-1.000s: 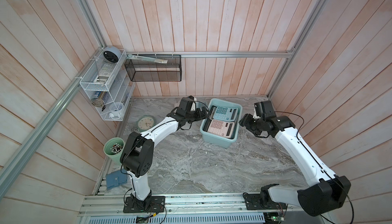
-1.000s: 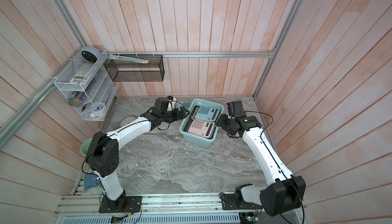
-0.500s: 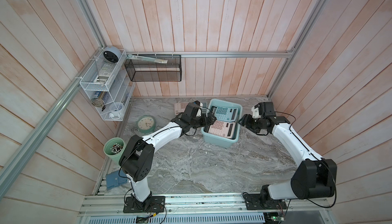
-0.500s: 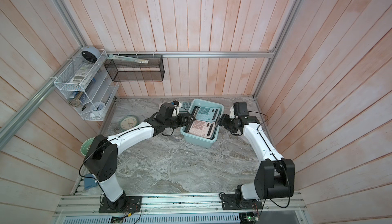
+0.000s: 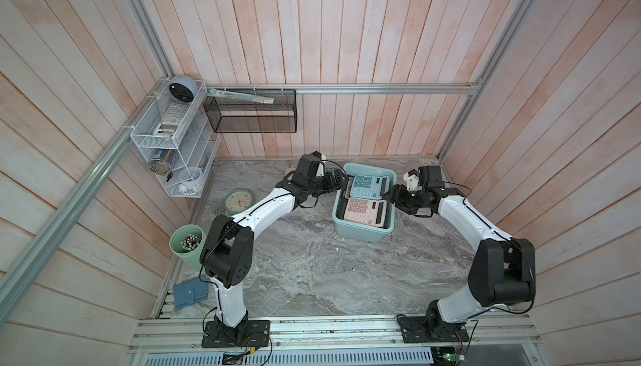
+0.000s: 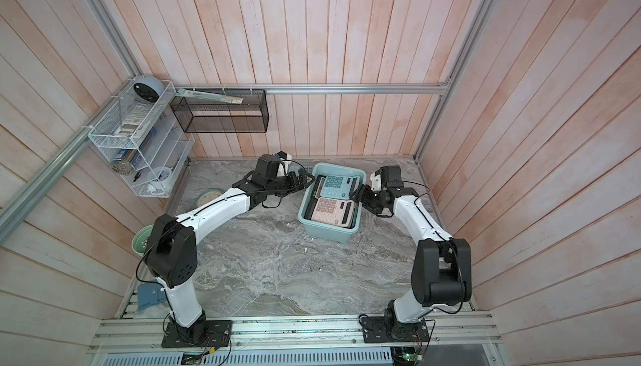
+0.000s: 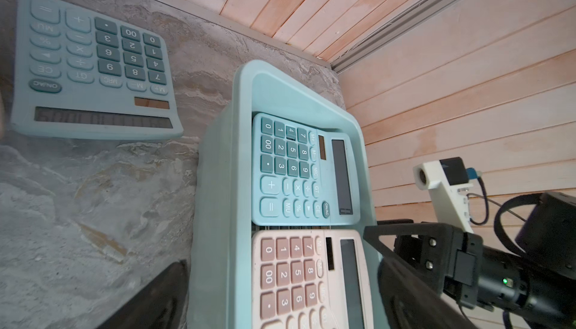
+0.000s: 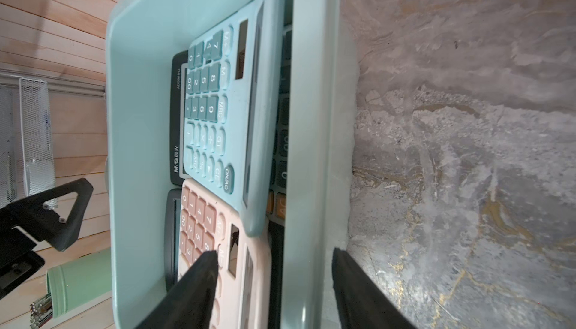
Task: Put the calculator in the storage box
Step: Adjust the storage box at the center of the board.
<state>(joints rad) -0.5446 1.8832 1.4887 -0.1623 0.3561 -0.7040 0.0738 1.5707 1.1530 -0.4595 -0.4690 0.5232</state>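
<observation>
My left gripper and my right gripper should first pull the storage box (image 7: pixel 240 257) toward me, because it stands by the back wall next to the loose teal calculator (image 7: pixel 96 68).
The pale teal storage box (image 5: pixel 360 234) stands on the marble table and holds a teal calculator (image 5: pixel 364 185) and a pink calculator (image 5: pixel 362 210), lying on black ones (image 8: pixel 176 109). Another teal calculator (image 7: pixel 93 68) lies flat on the table beside the box, toward the back wall. My left gripper (image 5: pixel 338 184) is open at the box's left rim (image 7: pixel 218 218), its fingers wide apart. My right gripper (image 8: pixel 274 280) is open astride the right wall (image 8: pixel 311 124), with one finger (image 8: pixel 199 280) over the pink calculator and the other outside. Neither holds anything.
A green pen cup (image 5: pixel 186 248), a round clock (image 5: pixel 238 200) and a blue wallet (image 5: pixel 189 293) lie along the table's left side. A black mesh basket (image 5: pixel 251 111) and a white wire shelf (image 5: pixel 173 138) hang on the walls. Wooden walls close in behind the box.
My right gripper has come in closer and now straddles the box's right wall. My left gripper has stayed near the box's left rim. The box has turned slightly counterclockwise, with the calculators in it.
</observation>
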